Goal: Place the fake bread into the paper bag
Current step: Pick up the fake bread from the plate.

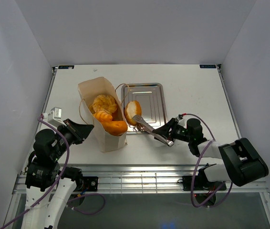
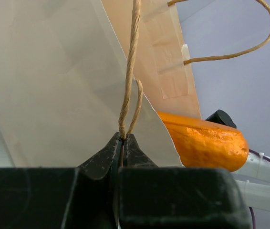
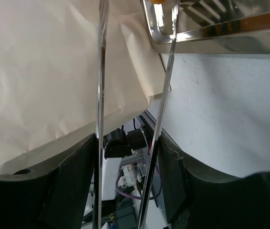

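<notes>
The open tongs are in line with the round roll's near end. My right gripper keeps moving toward the roll and closes when the tongs' ends are on either side of it.
The pale tan paper bag stands open left of the tray, with a braided bread and an orange loaf sticking out of its mouth. My left gripper is shut on the bag's near cord handle; the bag wall and the loaf fill the left wrist view. My right gripper holds metal tongs, its fingers still apart. The tongs' tips are at a round roll on the tray's left edge. In the right wrist view the tong arms run between my fingers.
A silver metal tray lies right of the bag, its rim showing in the right wrist view. White walls enclose the table on three sides. An aluminium rail runs along the near edge.
</notes>
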